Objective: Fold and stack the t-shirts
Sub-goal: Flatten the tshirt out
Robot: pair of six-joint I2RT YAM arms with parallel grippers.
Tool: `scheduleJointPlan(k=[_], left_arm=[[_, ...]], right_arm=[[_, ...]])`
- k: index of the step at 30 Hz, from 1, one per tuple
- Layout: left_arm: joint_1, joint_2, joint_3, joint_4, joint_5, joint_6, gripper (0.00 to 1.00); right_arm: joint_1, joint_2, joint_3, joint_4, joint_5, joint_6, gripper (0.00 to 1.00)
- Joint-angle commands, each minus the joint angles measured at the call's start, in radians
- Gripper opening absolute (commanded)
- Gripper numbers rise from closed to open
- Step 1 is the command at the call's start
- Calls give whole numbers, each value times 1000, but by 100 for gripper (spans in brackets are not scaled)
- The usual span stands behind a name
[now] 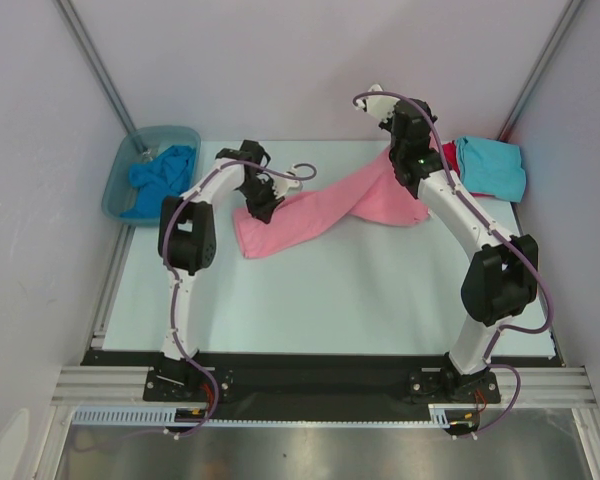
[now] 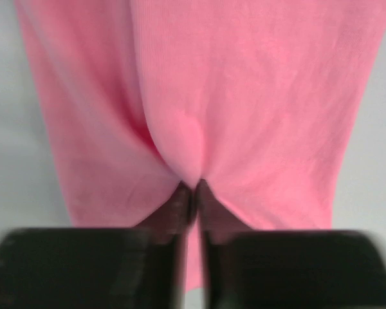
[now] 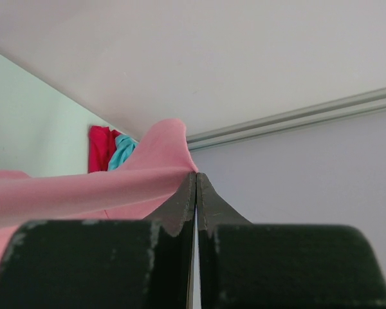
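Observation:
My left gripper should lift its pinched fold (image 2: 192, 162) and both grippers should swing the pink t-shirt open before folding, since it stretches in a twisted band (image 1: 346, 200) between them.
A large light pink t-shirt (image 1: 320, 205) lies stretched in a twisted band across the far half of the table. My left gripper (image 1: 263, 205) is down on its left part, and the left wrist view shows the fingers (image 2: 180, 206) shut on a pinched fold of pink cloth (image 2: 244, 96). My right gripper (image 1: 390, 150) is raised at the back right, shut on the pink cloth's other end (image 3: 83, 193), which hangs lifted off the table. A turquoise t-shirt (image 1: 490, 165) lies folded on a red one (image 1: 448, 155) at the far right. A brighter blue t-shirt (image 1: 160, 175) sits crumpled in the tub.
The translucent grey-blue plastic tub (image 1: 130, 165) stands off the table's far left corner. White walls with metal frame bars (image 1: 100, 70) close in the back and sides. The pale green table (image 1: 330, 300) ends at a black strip by the arm bases.

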Motion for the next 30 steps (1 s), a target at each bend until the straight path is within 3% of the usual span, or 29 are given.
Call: scheduleJointPlan(k=[1, 6, 10, 21, 30], left_arm=[[19, 0, 54, 8, 8, -1, 0], [20, -35, 51, 31, -29, -21, 0], [19, -124, 48, 108, -106, -125, 0], [3, -496, 24, 226, -218, -181, 0], [-6, -553, 26, 256, -380, -153, 0]], right_arm=[[3, -14, 20, 67, 12, -1, 0], [6, -5, 25, 68, 15, -2, 0], [6, -5, 16, 59, 17, 1, 0], [11, -6, -20, 73, 23, 2, 0], [2, 2, -12, 129, 29, -27, 0]])
